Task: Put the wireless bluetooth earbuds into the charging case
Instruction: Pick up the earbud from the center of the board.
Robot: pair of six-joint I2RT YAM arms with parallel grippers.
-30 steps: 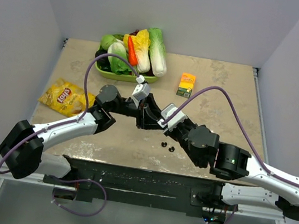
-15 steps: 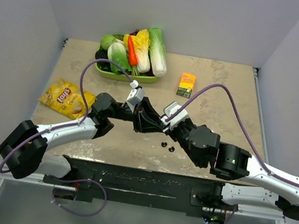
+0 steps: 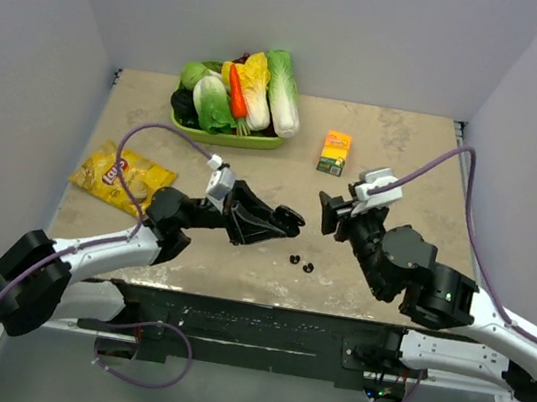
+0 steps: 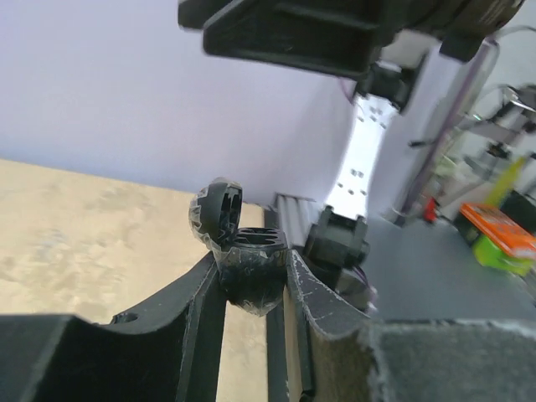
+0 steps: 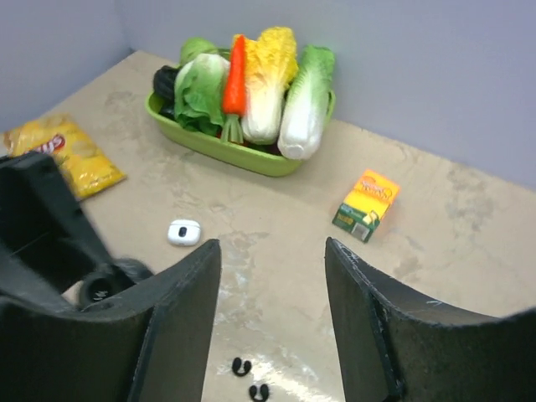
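Observation:
Next, my left gripper pulls the case back before my right gripper reaches for the nearer earbud, because the open charging case hangs close to the earbuds.
A black charging case with its lid swung open sits between my left gripper's fingers, held above the table. From above, the left gripper points right with the case at its tip. My right gripper hovers a little to the right of the case, apart from it. Its jaws stand open with nothing between them. Two tiny black earbuds lie on the table below both grippers, also visible as a pair of earbuds under the right fingers.
A small white rounded case with a dark spot lies on the table left of the right gripper. A green tray of vegetables stands at the back. An orange box is to its right and a yellow chips bag lies at the left.
My right gripper has opened and drawn back to the right, away from the case. The left gripper has shifted slightly towards the front, still holding the case.

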